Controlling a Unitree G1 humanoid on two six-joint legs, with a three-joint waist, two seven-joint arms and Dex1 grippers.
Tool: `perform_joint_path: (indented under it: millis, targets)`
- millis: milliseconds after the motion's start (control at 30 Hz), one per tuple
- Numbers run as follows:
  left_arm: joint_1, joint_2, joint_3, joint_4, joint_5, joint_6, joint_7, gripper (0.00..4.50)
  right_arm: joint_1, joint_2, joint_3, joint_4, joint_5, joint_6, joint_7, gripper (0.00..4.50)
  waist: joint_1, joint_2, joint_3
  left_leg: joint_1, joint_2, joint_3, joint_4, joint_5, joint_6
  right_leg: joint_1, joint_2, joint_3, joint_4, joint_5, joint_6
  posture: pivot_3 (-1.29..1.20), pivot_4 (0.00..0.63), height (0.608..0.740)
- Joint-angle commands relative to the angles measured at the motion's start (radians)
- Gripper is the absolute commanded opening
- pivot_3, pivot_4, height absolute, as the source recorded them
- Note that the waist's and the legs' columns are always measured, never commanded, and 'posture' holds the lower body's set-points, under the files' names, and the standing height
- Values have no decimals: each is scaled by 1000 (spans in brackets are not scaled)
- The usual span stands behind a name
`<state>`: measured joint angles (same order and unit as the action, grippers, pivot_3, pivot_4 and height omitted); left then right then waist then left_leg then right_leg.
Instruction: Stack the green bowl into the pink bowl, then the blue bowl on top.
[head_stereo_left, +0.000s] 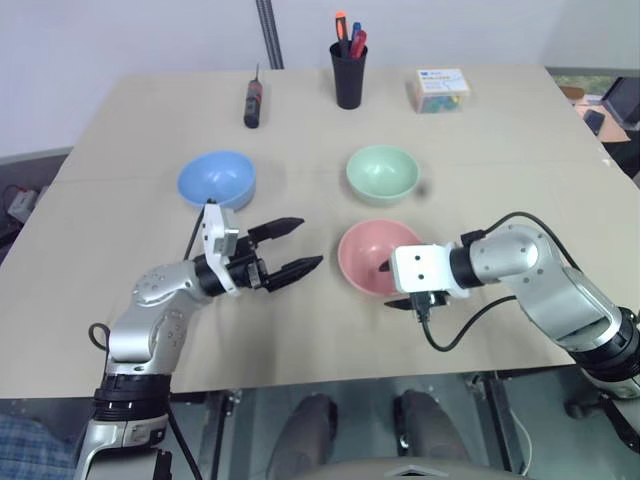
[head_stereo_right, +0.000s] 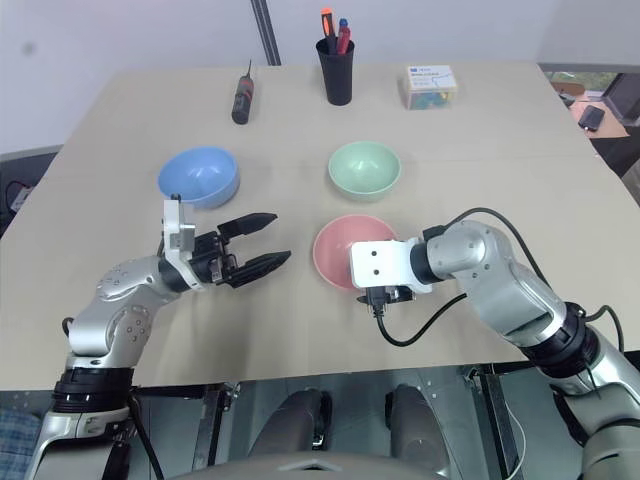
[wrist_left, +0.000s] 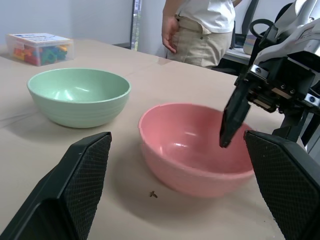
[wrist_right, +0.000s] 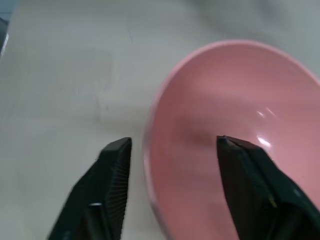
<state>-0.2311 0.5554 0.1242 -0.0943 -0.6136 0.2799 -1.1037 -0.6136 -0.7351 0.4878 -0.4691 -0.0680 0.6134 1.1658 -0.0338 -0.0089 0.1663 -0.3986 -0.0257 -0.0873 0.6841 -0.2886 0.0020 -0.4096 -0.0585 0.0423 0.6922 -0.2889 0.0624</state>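
Note:
The green bowl (head_stereo_left: 383, 175) and the pink bowl have openings that look about equally wide, so the green bowl's rim should stay slightly above the pink rim (head_stereo_left: 344, 255) when the robot lowers the green bowl into the pink bowl.
The pink bowl (head_stereo_left: 362, 252) stands upright on the table near the front middle, with nothing in it. My right gripper (wrist_right: 172, 141) is open and straddles the pink bowl's near-right rim, one finger inside and one outside, pointing down and left. The green bowl (head_stereo_left: 382, 172) stands apart behind the pink bowl. Further left and back sits the blue bowl (head_stereo_left: 216, 179). My left gripper (head_stereo_left: 308, 243) is open wide and held level, left of the pink bowl and aimed at it, with nothing between its fingers.
A black cup of pens (head_stereo_left: 348, 72), a screwdriver (head_stereo_left: 253, 100) and a clear box of coloured pieces (head_stereo_left: 440, 90) line the table's far edge. A person (wrist_left: 200, 25) stands beyond the table on the right.

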Motion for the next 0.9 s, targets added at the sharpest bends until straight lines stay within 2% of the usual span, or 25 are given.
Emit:
perform_joint_path:
  millis: [33, 67, 167, 300, 367, 567, 900]
  targets:
    - [-2, 3, 10, -33, -11, 2, 6, 4500, -20, -13, -96, -25, 56, 37, 1, 4220, 0, 0, 0, 0, 0, 0, 0, 0, 0, 0, 0, 0, 0, 0, 0, 0, 150, 740]
    - [0, 5, 12, -35, -12, 3, 6, 4500, -21, -16, -127, -26, 87, 64, 7, 4444, 0, 0, 0, 0, 0, 0, 0, 0, 0, 0, 0, 0, 0, 0, 0, 0, 150, 740]
    - [2, 14, 24, -34, -12, 3, 9, 4500, -25, -20, -251, -4, 207, 136, 26, 4444, 0, 0, 0, 0, 0, 0, 0, 0, 0, 0, 0, 0, 0, 0, 0, 0, 150, 740]
    - [-2, 22, 49, -26, -22, 4, 19, 4500, -57, -16, -388, 119, 290, 120, -5, 4444, 0, 0, 0, 0, 0, 0, 0, -1, 2, 0, 0, 0, 0, 0, 0, 0, 150, 740]
    - [-2, 17, 67, -30, -39, 9, 27, 4500, -94, -7, -411, 212, 284, 67, -35, 4444, -3, 0, 0, 0, 0, 0, 0, -1, 2, 0, 0, 0, 0, 0, 0, 0, 150, 740]
    - [-11, -37, 128, -19, -86, 1, 92, 4500, -239, 41, -318, 485, 192, -130, -66, 4444, -7, 0, 0, 1, 0, 1, -1, 0, 0, 0, 0, 1, 0, 0, 0, 0, 150, 740]
    - [32, -50, 193, -58, -85, -57, 144, 4500, -486, 276, -172, 1003, 53, -429, -80, 4444, -10, 0, 0, 0, 1, 3, -1, 0, 0, -2, 1, 3, 0, 0, 0, 0, 150, 740]
